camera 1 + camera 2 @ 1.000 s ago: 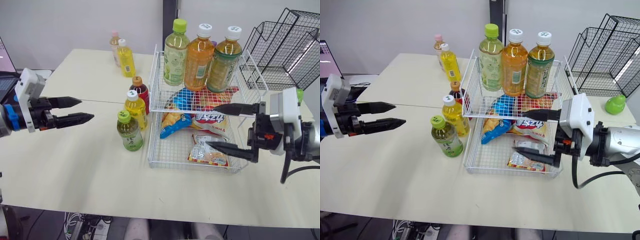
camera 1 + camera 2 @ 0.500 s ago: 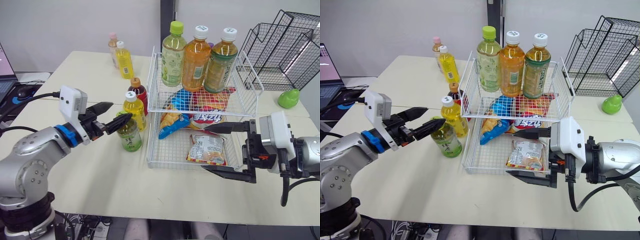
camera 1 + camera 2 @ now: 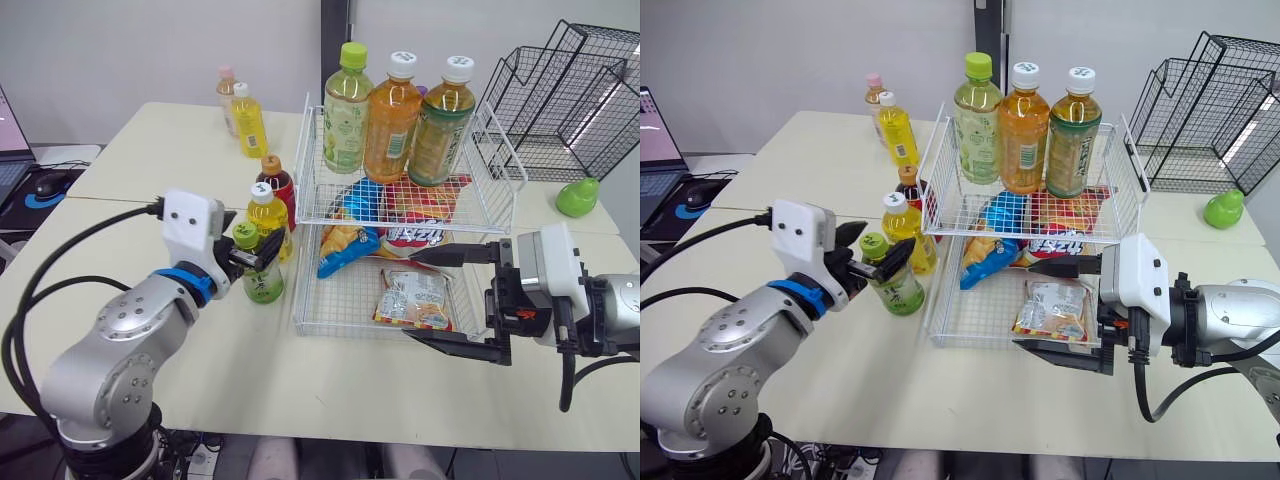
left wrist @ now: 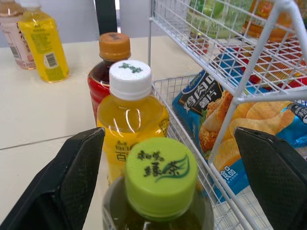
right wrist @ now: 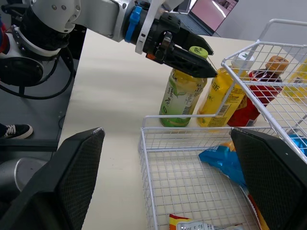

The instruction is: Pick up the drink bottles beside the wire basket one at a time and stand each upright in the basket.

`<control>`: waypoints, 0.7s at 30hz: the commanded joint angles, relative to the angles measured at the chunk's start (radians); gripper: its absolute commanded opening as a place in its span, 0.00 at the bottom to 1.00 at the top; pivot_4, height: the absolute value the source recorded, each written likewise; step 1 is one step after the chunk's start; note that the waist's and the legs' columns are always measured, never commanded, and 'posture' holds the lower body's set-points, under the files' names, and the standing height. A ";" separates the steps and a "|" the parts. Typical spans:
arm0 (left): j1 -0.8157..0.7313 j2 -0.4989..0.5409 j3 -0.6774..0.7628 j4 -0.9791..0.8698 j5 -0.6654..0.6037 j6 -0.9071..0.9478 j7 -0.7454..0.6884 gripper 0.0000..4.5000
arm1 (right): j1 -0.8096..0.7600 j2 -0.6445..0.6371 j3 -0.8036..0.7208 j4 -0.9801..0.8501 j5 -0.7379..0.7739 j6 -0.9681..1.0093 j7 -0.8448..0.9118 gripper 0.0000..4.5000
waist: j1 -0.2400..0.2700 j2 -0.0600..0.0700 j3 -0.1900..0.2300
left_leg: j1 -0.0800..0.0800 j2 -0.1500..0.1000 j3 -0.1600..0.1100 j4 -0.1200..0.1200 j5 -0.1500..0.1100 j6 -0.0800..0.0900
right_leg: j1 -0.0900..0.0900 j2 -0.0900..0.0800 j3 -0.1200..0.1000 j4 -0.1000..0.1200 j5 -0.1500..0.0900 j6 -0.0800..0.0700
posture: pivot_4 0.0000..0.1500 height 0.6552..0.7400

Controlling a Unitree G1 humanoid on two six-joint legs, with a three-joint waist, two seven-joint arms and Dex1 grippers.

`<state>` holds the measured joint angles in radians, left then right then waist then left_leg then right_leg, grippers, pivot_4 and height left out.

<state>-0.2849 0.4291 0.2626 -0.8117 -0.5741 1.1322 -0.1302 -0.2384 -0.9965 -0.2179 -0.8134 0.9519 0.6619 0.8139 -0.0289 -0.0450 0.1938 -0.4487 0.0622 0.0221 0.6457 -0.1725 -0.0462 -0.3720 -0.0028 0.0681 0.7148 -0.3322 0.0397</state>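
Note:
The green cap (image 4: pixel 161 177) is straight and seated on the bottle's neck. The green tea bottle (image 3: pixel 263 274) will come up in one piece when I lift it by the cap.
A green tea bottle (image 3: pixel 260 275) with a green cap (image 4: pixel 160 173) stands on the table just left of the two-tier wire basket (image 3: pixel 310 300). My left gripper (image 3: pixel 250 250) is open, one finger (image 4: pixel 76 177) on each side of that cap, with gaps showing. Close behind stand a yellow bottle with a white cap (image 3: pixel 268 215) and a dark red bottle with an orange cap (image 3: pixel 278 180). Three bottles (image 3: pixel 395 115) stand upright in the upper tier. My right gripper (image 3: pixel 410 297) is wide open in front of the basket's lower tier.
Snack bags (image 3: pixel 415 300) lie in the lower tier. A yellow bottle (image 3: pixel 250 120) and a pink one (image 3: pixel 226 90) stand at the back of the table. Black wire racks (image 3: pixel 570 100) and a green pear-shaped object (image 3: pixel 575 197) are at the right; a mouse (image 3: pixel 45 183) is at the left.
My left arm has swung in from the left, and its open fingers now flank the green cap. The right gripper has dropped slightly and then held still.

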 commanded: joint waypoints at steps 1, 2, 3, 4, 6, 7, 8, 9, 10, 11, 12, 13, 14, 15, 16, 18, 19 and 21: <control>-0.001 -0.004 -0.004 -0.049 0.007 0.012 0.033 0.87 | -0.002 -0.001 -0.028 -0.020 -0.002 -0.021 -0.002 1.00 | 0.000 0.000 0.000 | 0.000 0.000 0.000 0.000 0.000 0.000 | 0.000 0.000 0.000 0.000 0.000 0.000 | 1.00 0.88; -0.001 -0.010 -0.007 -0.049 0.005 0.016 0.039 0.80 | -0.002 -0.001 -0.028 -0.020 -0.002 -0.021 -0.003 1.00 | 0.000 0.000 0.000 | 0.000 0.000 0.000 0.000 0.000 0.000 | 0.000 0.000 0.000 0.000 0.000 0.000 | 1.00 0.88; -0.004 -0.007 -0.012 -0.048 0.008 0.009 0.039 0.73 | -0.003 0.000 -0.028 -0.020 -0.002 -0.021 -0.003 1.00 | 0.000 0.000 0.000 | 0.000 0.000 0.000 0.000 0.000 0.000 | 0.000 0.000 0.000 0.000 0.000 0.000 | 1.00 0.88; -0.006 -0.006 -0.013 -0.046 0.010 0.007 0.041 0.67 | -0.003 0.000 -0.028 -0.020 -0.002 -0.021 -0.004 1.00 | 0.000 0.000 0.000 | 0.000 0.000 0.000 0.000 0.000 0.000 | 0.000 0.000 0.000 0.000 0.000 0.000 | 1.00 0.88; -0.005 -0.006 -0.010 -0.046 0.010 0.008 0.044 0.53 | -0.003 0.000 -0.029 -0.020 -0.002 -0.022 -0.004 1.00 | 0.000 0.000 0.000 | 0.000 0.000 0.000 0.000 0.000 0.000 | 0.000 0.000 0.000 0.000 0.000 0.000 | 1.00 0.88; 0.004 0.001 -0.007 -0.050 0.010 0.009 0.041 0.45 | -0.002 0.001 -0.030 -0.020 -0.002 -0.022 -0.004 1.00 | 0.000 0.000 0.000 | 0.000 0.000 0.000 0.000 0.000 0.000 | 0.000 0.000 0.000 0.000 0.000 0.000 | 1.00 0.88; 0.013 0.007 -0.004 -0.051 0.012 0.006 0.037 0.40 | -0.003 0.001 -0.030 -0.020 -0.002 -0.023 -0.005 1.00 | 0.000 0.000 0.000 | 0.000 0.000 0.000 0.000 0.000 0.000 | 0.000 0.000 0.000 0.000 0.000 0.000 | 1.00 0.88; 0.019 0.016 0.003 -0.048 0.014 -0.002 0.030 0.32 | -0.003 0.002 -0.030 -0.019 -0.002 -0.024 -0.006 1.00 | 0.000 0.000 0.000 | 0.000 0.000 0.000 0.000 0.000 0.000 | 0.000 0.000 0.000 -0.001 0.000 0.000 | 1.00 0.88; 0.022 0.029 0.008 -0.043 0.015 -0.015 0.017 0.30 | -0.006 0.004 -0.029 -0.017 -0.002 -0.026 -0.007 1.00 | 0.000 0.000 0.000 | 0.000 0.000 0.000 0.000 0.000 0.000 | 0.000 0.000 0.000 -0.001 0.000 0.000 | 1.00 0.88; 0.023 0.042 0.016 -0.039 0.006 -0.028 -0.006 0.30 | -0.011 0.007 -0.027 -0.014 -0.003 -0.028 -0.008 1.00 | 0.000 0.000 0.000 | 0.000 0.000 0.000 0.000 0.000 0.000 | 0.000 0.000 0.000 -0.001 0.000 0.000 | 1.00 0.88; 0.023 0.056 0.026 -0.035 -0.004 -0.044 -0.031 0.30 | -0.017 0.010 -0.026 -0.010 -0.005 -0.031 -0.011 1.00 | 0.000 0.000 0.000 | 0.000 0.000 0.000 0.000 0.000 0.000 | 0.000 0.000 0.000 -0.001 0.000 0.000 | 1.00 0.88; 0.022 0.075 0.039 -0.027 -0.020 -0.060 -0.065 0.30 | -0.022 0.015 -0.027 -0.005 -0.010 -0.035 -0.017 1.00 | -0.001 0.000 0.000 | 0.000 0.000 0.000 -0.001 0.000 0.000 | 0.000 0.000 0.000 -0.001 0.000 0.000 | 1.00 0.88; 0.022 0.095 0.049 -0.019 -0.033 -0.074 -0.099 0.30 | -0.028 0.017 -0.026 0.002 -0.015 -0.035 -0.022 1.00 | -0.001 0.000 0.000 | 0.000 0.000 0.000 -0.001 0.000 0.000 | 0.000 0.000 0.000 -0.001 0.000 0.000 | 1.00 0.88; 0.023 0.110 0.055 -0.012 -0.041 -0.085 -0.120 0.30 | -0.033 0.019 -0.026 0.006 -0.019 -0.036 -0.024 1.00 | -0.001 0.000 0.000 | 0.000 0.000 0.000 -0.001 0.000 0.000 | 0.000 0.000 0.000 -0.001 0.000 0.000 | 1.00 0.88; 0.006 0.146 0.077 0.022 -0.065 -0.096 -0.174 0.30 | -0.043 0.021 -0.024 0.021 -0.026 -0.034 -0.028 1.00 | -0.001 0.000 0.000 | 0.000 0.000 0.000 -0.001 0.000 0.000 | -0.001 0.000 0.000 -0.001 0.000 0.000 | 1.00 0.88; -0.053 0.250 0.124 0.129 -0.114 -0.118 -0.311 0.30 | -0.067 0.021 -0.015 0.054 -0.044 -0.029 -0.034 1.00 | -0.001 0.000 0.000 | 0.000 0.000 0.000 -0.001 0.000 0.000 | -0.001 0.000 0.000 -0.001 0.000 0.000 | 1.00 0.88; -0.087 0.307 0.142 0.183 -0.137 -0.128 -0.378 0.30 | -0.077 0.020 -0.010 0.068 -0.055 -0.027 -0.036 1.00 | -0.001 0.000 0.001 | 0.000 0.001 0.000 -0.001 0.000 0.000 | -0.001 0.001 -0.001 -0.002 0.000 0.000 | 1.00 0.88; -0.153 0.400 0.162 0.283 -0.178 -0.132 -0.477 0.30 | -0.088 0.018 -0.005 0.085 -0.073 -0.023 -0.039 1.00 | -0.001 -0.001 0.001 | 0.000 0.001 0.000 -0.001 0.000 0.000 | -0.002 0.001 -0.001 -0.002 0.000 0.000 | 1.00 0.88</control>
<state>-0.3804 0.7846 0.3583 -0.5598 -0.7118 1.0546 -0.5251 -0.3094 -0.9743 -0.2132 -0.7336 0.8921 0.6460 0.7824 -0.0296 -0.0456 0.1946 -0.4491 0.0632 0.0229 0.6444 -0.1725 -0.0463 -0.3738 -0.0018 0.0675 0.7125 -0.3327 0.0389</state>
